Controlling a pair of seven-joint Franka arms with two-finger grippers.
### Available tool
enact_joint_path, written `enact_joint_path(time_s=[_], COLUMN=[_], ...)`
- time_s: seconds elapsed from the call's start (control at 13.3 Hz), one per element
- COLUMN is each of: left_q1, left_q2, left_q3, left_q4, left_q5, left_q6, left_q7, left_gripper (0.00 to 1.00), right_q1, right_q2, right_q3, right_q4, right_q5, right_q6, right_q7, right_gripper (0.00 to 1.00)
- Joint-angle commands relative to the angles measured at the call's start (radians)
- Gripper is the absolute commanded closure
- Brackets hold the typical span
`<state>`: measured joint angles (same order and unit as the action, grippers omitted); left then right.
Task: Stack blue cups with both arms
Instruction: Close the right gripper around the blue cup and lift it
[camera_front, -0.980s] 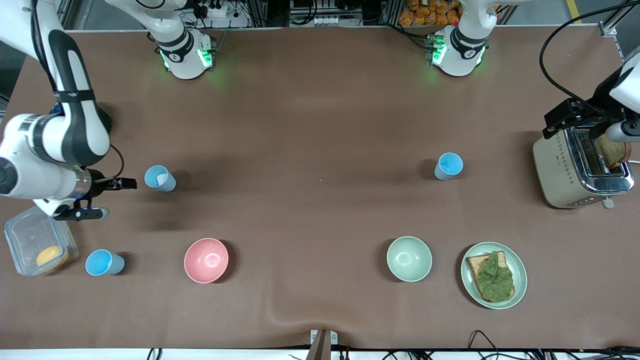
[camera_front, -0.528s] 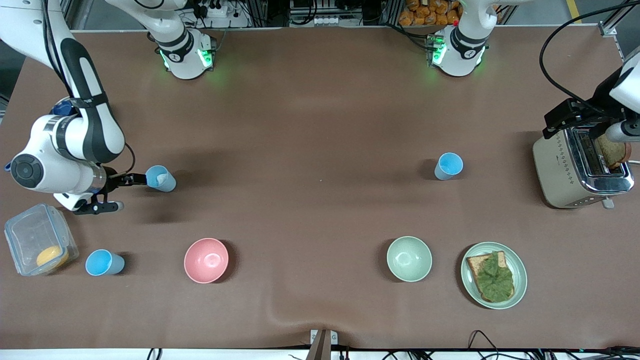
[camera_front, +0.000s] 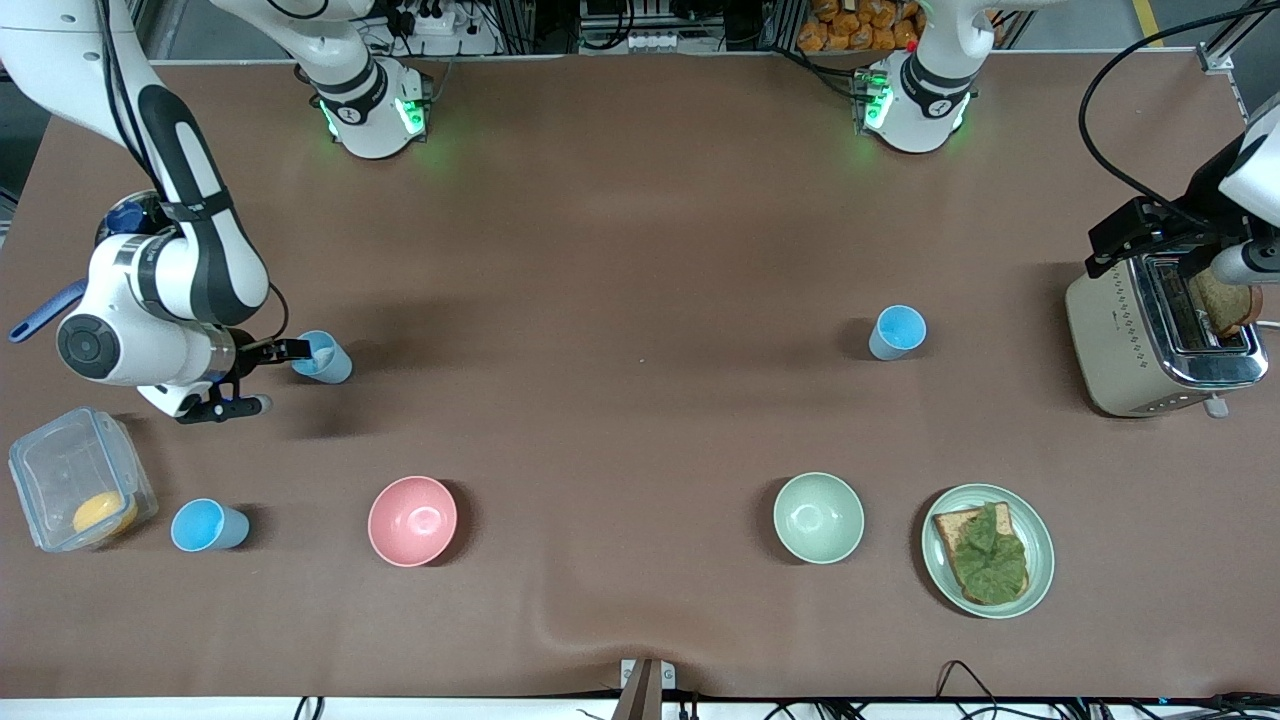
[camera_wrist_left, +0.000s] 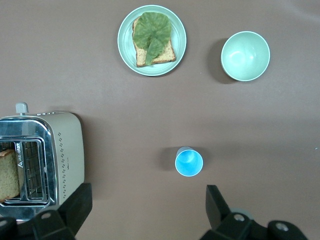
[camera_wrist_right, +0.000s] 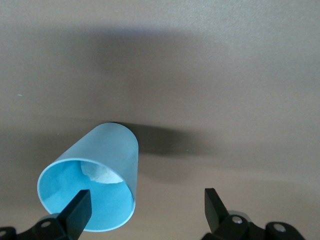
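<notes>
The white bit (camera_wrist_right: 101, 173) lies deep below the cup's rim. It will move along inside the blue cup (camera_front: 326, 359) when I carry the cup across.
Three blue cups stand upright on the brown table. The one with a white bit inside (camera_front: 325, 357) (camera_wrist_right: 100, 175) is toward the right arm's end. My right gripper (camera_front: 270, 377) (camera_wrist_right: 146, 210) is open beside it, one finger at the cup's rim and the other off to the side. A second cup (camera_front: 208, 525) stands nearer the front camera, beside a clear container. The third cup (camera_front: 897, 332) (camera_wrist_left: 189, 162) is toward the left arm's end. My left gripper (camera_wrist_left: 147, 210) is open, high over the table between the toaster and that cup, and holds nothing.
A pink bowl (camera_front: 412, 520) and a pale green bowl (camera_front: 818, 517) sit near the front camera. Beside the green bowl is a plate (camera_front: 1040, 560) with lettuce on toast. A toaster (camera_front: 1120, 340) stands at the left arm's end, a clear container (camera_front: 40, 470) at the right arm's end.
My right gripper has come down and a little sideways by the cup with the white bit, and one finger now reaches its rim. The left arm has not moved.
</notes>
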<state>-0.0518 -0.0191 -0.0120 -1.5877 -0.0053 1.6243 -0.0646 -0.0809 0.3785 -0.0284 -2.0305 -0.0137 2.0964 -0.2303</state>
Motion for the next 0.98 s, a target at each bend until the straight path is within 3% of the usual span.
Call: enact_joint_path(time_s=[0.0,0.08,0.15,0.23,0.38,0.45,0.68,0.9], left_q1=[0.003,0.003,0.003,0.003,0.003,0.003,0.003,0.003], left_q2=[0.005,0.005,0.005,0.005,0.005,0.005,0.005,0.005], left_q3=[-0.003,-0.003,-0.003,-0.003,-0.003,-0.003,-0.003,-0.003], left_q4=[0.018,0.018,0.018,0.018,0.018,0.018,0.018,0.018], left_q5=[-0.007,-0.007,-0.007,-0.007,-0.007,-0.007,-0.007,-0.007], left_q6=[-0.018,-0.018,-0.018,-0.018,-0.018,-0.018,-0.018,-0.018], left_q7=[-0.020,-0.020,-0.020,-0.020,-0.020,-0.020,-0.020,-0.020], left_gripper=[0.00,0.00,0.00,0.00,0.00,0.00,0.00,0.00], right_q1=[0.006,0.010,0.009,0.015,0.024,0.023,0.030,0.076], right_q2=[0.020,0.022,0.026,0.034,0.036,0.036,0.046,0.048], right_q3=[0.004,0.004,0.004,0.005,0.004,0.004,0.004,0.004], right_q4=[-0.002,-0.002,0.006,0.007,0.009,0.013,0.052,0.136], right_q5=[-0.002,-0.002,-0.002,0.001,0.001,0.001,0.044,0.077], right_q6=[0.002,-0.004,-0.018,-0.036,-0.036,-0.042,-0.074,-0.206], right_q7=[-0.036,-0.038,-0.038,-0.035,-0.029,-0.029,-0.026,0.052], right_gripper=[0.07,0.33,0.52,0.69,0.94,1.00,1.00,1.00])
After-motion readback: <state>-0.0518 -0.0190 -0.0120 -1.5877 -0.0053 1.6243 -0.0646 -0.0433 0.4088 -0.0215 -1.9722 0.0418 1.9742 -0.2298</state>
